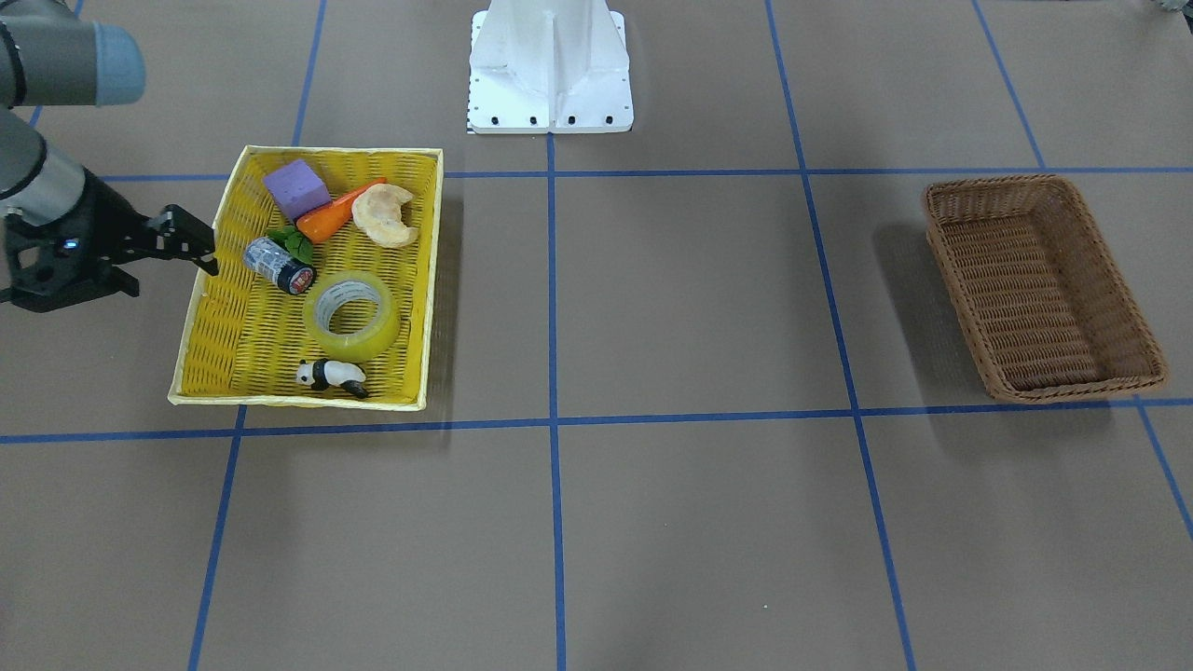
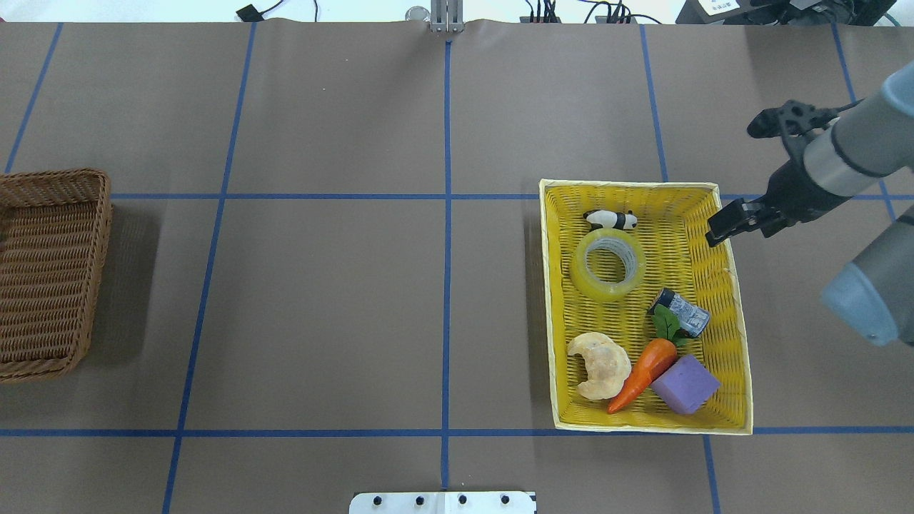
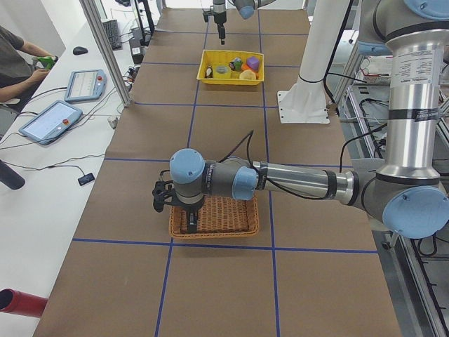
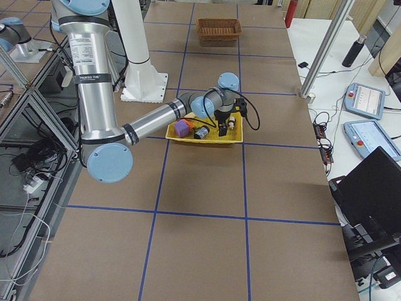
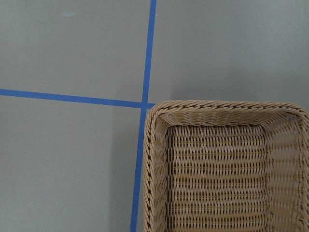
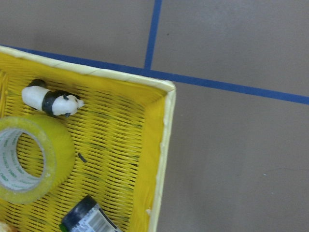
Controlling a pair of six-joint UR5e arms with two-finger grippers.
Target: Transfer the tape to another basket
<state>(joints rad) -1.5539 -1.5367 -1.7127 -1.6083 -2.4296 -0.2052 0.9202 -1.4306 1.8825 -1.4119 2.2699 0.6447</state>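
A small gap (image 6: 77, 155) lies between the dark scrap (image 6: 81, 157) and the tape, so the scrap will stay behind in the yellow tray when the robot lifts the tape.
The yellow-green tape (image 1: 359, 347) lies flat in the yellow tray (image 1: 242, 345), between a toy panda and a grey cylinder. It also shows in the overhead view (image 2: 593, 285) and the right wrist view (image 6: 55, 145). My right gripper (image 2: 739, 178) is open and empty, raised over the tray's outer rim (image 2: 728, 250), apart from the tape. The brown wicker basket (image 1: 951, 252) stands empty at the other end of the table (image 2: 43, 178). My left gripper (image 3: 184, 210) hovers over the basket's corner (image 5: 154, 159); I cannot tell whether it is open or shut.
The tray also holds a toy panda (image 2: 610, 219), a grey cylinder (image 2: 682, 312), a carrot (image 2: 643, 371), a purple block (image 2: 685, 384) and a pastry (image 2: 600, 364). The white robot base (image 1: 550, 84) stands mid-table. Blue tape lines grid the brown tabletop.
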